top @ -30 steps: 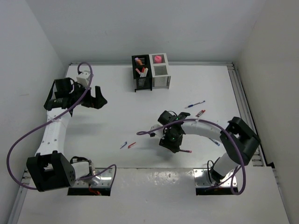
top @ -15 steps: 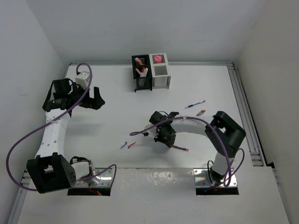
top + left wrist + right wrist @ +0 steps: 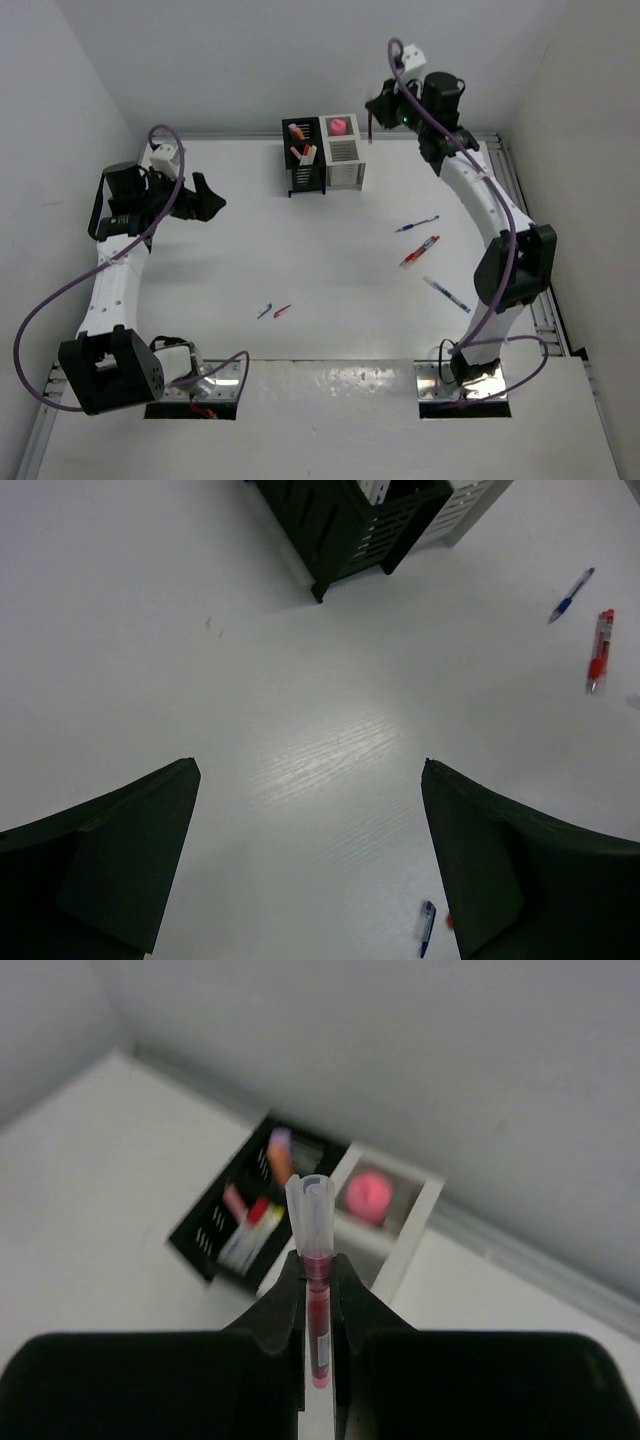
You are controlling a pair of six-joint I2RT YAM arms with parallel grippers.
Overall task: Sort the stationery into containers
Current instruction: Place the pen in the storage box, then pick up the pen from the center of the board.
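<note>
I should keep moving my right gripper toward the white container's front slot (image 3: 344,152), which is empty, and let go above it, as the red pen (image 3: 370,128) hangs upright.
My right gripper (image 3: 318,1260) is shut on a red pen with a clear cap (image 3: 310,1210), held high in the air. In the top view the right gripper (image 3: 384,108) hangs just right of the joined containers. The black container (image 3: 304,172) holds several pens, and the white container (image 3: 343,160) holds a pink piece (image 3: 339,127). On the table lie a blue pen (image 3: 417,224), a red pen (image 3: 419,250), a white-and-blue pen (image 3: 447,294), a small blue bit (image 3: 264,311) and a small red bit (image 3: 282,310). My left gripper (image 3: 207,197) stands open with nothing between its fingers.
The back wall rises right behind the containers, and a metal rail (image 3: 520,215) runs along the table's right edge. Purple cables loop from both arms. In the left wrist view the black container (image 3: 340,525) is ahead, with the blue pen (image 3: 571,594) and red pen (image 3: 599,650) off to the right.
My right gripper shut on the red pen near the table's front middle and swung it up and back to beside the containers. The left arm shifted only slightly.
</note>
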